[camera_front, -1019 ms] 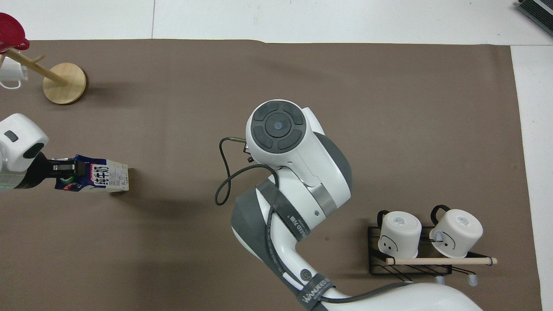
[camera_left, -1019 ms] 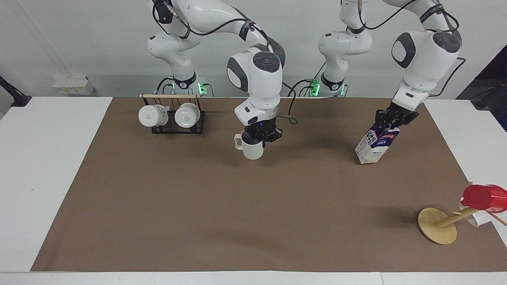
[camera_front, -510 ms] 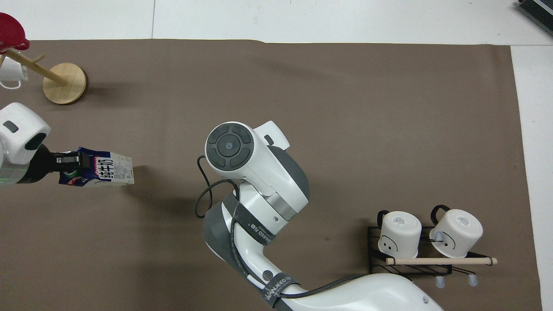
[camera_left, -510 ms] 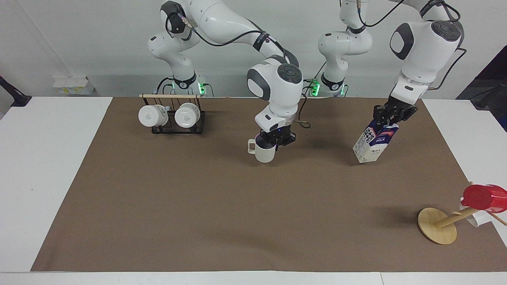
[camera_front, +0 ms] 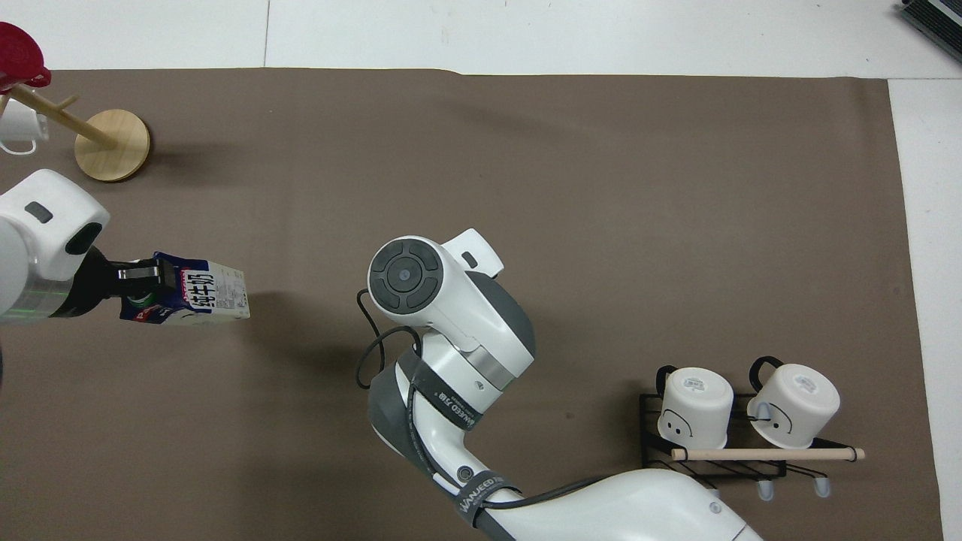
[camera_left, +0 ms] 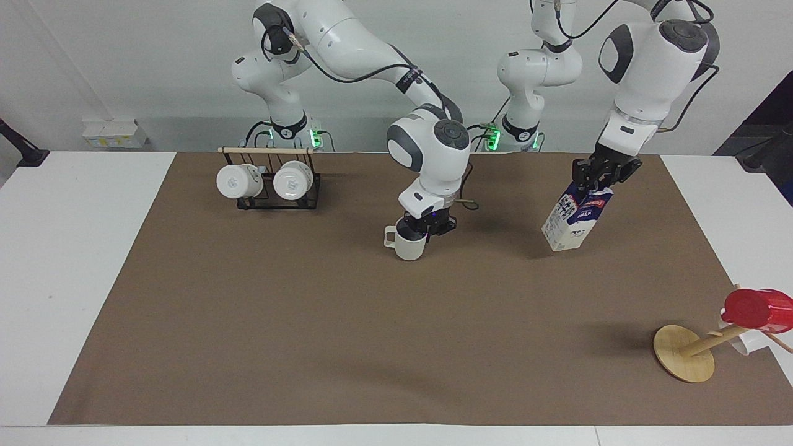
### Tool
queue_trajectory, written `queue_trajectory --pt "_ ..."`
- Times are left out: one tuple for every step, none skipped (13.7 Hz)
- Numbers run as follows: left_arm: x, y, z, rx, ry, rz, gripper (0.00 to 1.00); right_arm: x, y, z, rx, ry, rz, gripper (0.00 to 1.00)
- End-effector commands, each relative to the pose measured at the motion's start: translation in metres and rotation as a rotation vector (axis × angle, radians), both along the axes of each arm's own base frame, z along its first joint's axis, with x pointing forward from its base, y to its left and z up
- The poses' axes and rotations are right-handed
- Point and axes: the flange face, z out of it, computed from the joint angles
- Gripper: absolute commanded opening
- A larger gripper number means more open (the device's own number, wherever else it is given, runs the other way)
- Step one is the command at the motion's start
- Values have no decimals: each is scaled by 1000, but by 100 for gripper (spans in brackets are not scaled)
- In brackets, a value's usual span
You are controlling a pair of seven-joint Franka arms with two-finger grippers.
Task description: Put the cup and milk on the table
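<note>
The robot's right gripper on the cup's rim (camera_left: 402, 225) crowds the spot (camera_left: 461, 241) beside the cup. It should let go and move up and to the right before the left gripper stands the milk there.
The cup (camera_left: 410, 246), cream-white with its handle toward the right arm's end, hangs upright low over the brown paper of the table (camera_left: 74, 248). I cannot tell if it touches. My right gripper (camera_left: 427, 225) is shut on its rim. In the overhead view the right arm hides the cup. The milk (camera_left: 575, 217) is a blue and white carton, held tilted over the paper toward the left arm's end. My left gripper (camera_left: 600, 178) is shut on its top. The milk (camera_front: 199, 297) and left gripper (camera_front: 141, 275) also show in the overhead view.
A black rack with two white mugs (camera_left: 266, 183) stands near the robots toward the right arm's end, also in the overhead view (camera_front: 721, 413). A wooden disc stand (camera_left: 684, 353) with a red cup (camera_left: 756, 308) lies far from the robots at the left arm's end.
My right gripper has carried the cup toward the left arm's end and lower. My left gripper has carried the tilted milk a little toward the middle of the table.
</note>
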Motion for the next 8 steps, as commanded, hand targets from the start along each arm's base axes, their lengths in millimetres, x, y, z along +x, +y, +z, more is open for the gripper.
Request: queue_trajectory --pt "-7 -21 12 4 6 23 45 -6 -9 6 9 -8 24 4" --pt "-7 -31 14 4 2 31 45 -5 -9 6 15 -13 23 20" --pt "-8 -39 14 5 0 31 45 -5 -9 8 16 -14 23 42" --pt "-8 -45 16 6 -3 34 45 -5 -7 11 18 -17 19 78" --pt "-9 -50 16 6 -3 34 45 -4 -7 14 19 -22 17 91" --pt "-9 -52 18 5 -7 40 45 -4 -7 26 27 -33 13 100" --pt "-10 -56 17 8 -1 34 44 -4 -10 39 36 -44 8 100" --pt "-12 -61 18 9 2 26 44 -2 -16 53 41 -54 -2 100"
